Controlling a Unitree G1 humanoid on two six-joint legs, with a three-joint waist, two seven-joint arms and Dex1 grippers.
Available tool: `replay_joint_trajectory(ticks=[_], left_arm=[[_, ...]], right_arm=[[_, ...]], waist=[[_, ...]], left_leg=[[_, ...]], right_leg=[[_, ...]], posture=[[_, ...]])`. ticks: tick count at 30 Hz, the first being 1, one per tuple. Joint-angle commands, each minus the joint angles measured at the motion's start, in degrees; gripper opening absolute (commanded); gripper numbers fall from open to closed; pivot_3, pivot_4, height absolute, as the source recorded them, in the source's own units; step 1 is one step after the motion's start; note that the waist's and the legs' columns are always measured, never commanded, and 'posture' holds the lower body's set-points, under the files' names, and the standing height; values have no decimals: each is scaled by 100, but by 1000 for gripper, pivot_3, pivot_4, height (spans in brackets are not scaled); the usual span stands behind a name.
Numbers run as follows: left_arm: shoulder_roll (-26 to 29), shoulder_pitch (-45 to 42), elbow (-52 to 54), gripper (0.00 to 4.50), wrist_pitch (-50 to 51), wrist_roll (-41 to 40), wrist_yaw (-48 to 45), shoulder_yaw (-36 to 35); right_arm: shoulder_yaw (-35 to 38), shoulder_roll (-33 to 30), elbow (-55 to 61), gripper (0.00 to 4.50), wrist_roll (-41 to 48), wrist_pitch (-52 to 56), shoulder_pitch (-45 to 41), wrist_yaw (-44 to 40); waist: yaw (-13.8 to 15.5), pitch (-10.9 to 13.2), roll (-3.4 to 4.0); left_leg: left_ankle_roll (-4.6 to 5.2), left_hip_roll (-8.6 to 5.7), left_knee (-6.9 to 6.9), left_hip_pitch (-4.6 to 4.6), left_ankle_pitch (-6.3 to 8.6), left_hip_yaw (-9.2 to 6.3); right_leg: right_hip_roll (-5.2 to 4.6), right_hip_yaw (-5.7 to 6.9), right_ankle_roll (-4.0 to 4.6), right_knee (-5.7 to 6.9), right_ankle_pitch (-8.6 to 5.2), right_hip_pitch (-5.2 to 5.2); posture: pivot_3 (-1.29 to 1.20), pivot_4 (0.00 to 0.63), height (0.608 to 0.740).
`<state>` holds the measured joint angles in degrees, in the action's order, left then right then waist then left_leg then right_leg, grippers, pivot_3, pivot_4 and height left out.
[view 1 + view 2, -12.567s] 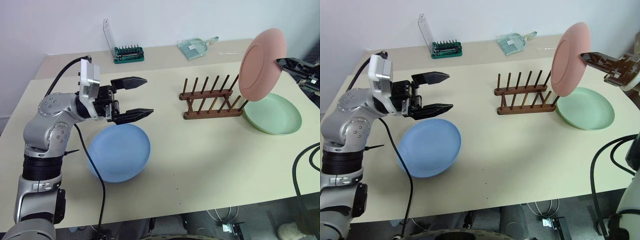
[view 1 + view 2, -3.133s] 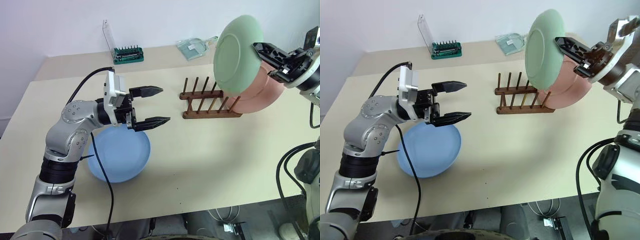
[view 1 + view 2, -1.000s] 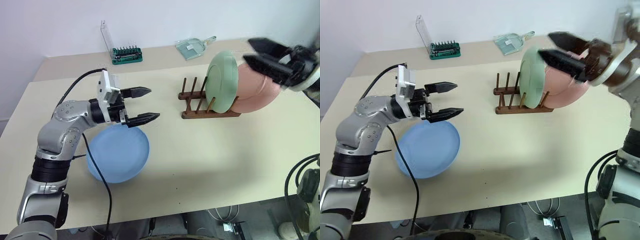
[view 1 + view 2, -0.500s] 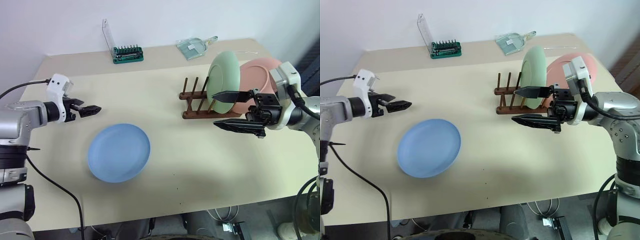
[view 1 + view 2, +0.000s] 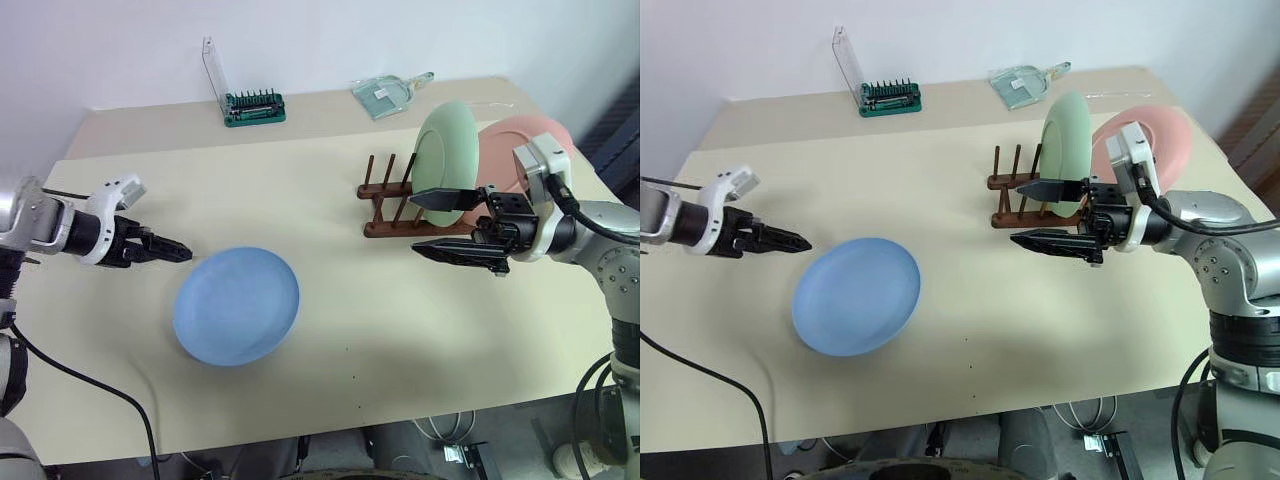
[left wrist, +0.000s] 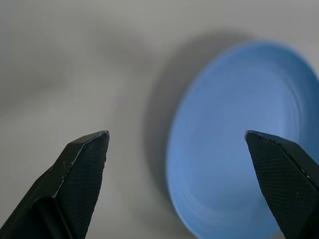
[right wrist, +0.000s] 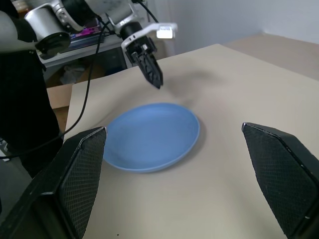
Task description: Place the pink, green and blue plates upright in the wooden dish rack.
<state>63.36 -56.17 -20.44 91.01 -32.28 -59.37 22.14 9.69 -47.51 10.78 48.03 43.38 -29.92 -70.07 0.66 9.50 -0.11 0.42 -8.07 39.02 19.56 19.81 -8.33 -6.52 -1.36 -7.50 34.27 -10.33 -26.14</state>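
The blue plate (image 5: 237, 306) is lying flat, a long way from the dish rack, so the robot's left gripper should pick the plate up by its rim (image 5: 184, 283) and hand it to the right gripper.
The blue plate (image 5: 237, 305) lies flat on the table (image 5: 400, 330), left of centre. My left gripper (image 5: 180, 252) hangs open just left of it, tilted down toward its near rim, touching nothing. The green plate (image 5: 448, 150) stands upright in the wooden dish rack (image 5: 400, 205). The pink plate (image 5: 525, 145) leans at the rack's right end, behind the green one. My right gripper (image 5: 414, 222) is open and empty, level in front of the rack, pointing left toward the blue plate (image 7: 152, 134).
A green-based tool holder (image 5: 255, 105) with a clear lid and a clear scoop (image 5: 390, 93) sit at the table's far edge. A black cable (image 5: 85, 375) trails from my left arm over the table's front left.
The green plate, held over the rack three seconds ago, now stands in it. My right gripper came down in front of the rack. My left gripper swung out left and tipped downward.
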Motion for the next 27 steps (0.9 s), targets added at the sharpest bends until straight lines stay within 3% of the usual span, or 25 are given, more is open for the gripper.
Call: replay_joint_trajectory(ticks=[1,7,13,16,22,27], left_arm=[[-2,-622,-705,4500,31,198,-644,974],[-138,-967,-1223,4500,-551,720,-1791,2564],[-370,-870,-1406,4500,-751,1027,-2277,3058],[-504,-827,-1563,3284,-900,1207,-2378,3124],[-835,-813,-1927,80,-1054,1496,-2345,2943],[-849,-671,-1910,33,-1186,1714,-2285,2871]], right_arm=[[79,6,57,4440,72,-46,-101,18],[123,-22,118,4440,148,52,-94,98],[284,-118,233,4440,229,142,77,193],[311,-127,270,4500,256,157,101,234],[382,-175,296,4500,315,199,131,294],[422,-195,273,4500,325,217,124,322]], waist=[[-4,0,0],[-36,0,0],[-24,0,0],[-9,-1,0],[4,-2,-2],[2,-10,8]], left_leg=[[0,0,1,0,0,0],[0,-1,-3,4,0,6],[1,-1,5,21,0,6],[1,-1,9,21,0,6],[2,-2,12,21,0,6],[2,-4,12,17,-1,6]], right_leg=[[0,0,0,1,0,0],[0,-2,0,2,0,-13],[0,-1,0,3,0,-26],[-1,-1,0,5,0,-25],[-2,-1,0,6,0,-23],[-5,-1,0,9,0,-20]], posture=[[0,150,740],[0,150,740],[0,150,740],[0,150,740],[0,150,740],[0,150,740]])
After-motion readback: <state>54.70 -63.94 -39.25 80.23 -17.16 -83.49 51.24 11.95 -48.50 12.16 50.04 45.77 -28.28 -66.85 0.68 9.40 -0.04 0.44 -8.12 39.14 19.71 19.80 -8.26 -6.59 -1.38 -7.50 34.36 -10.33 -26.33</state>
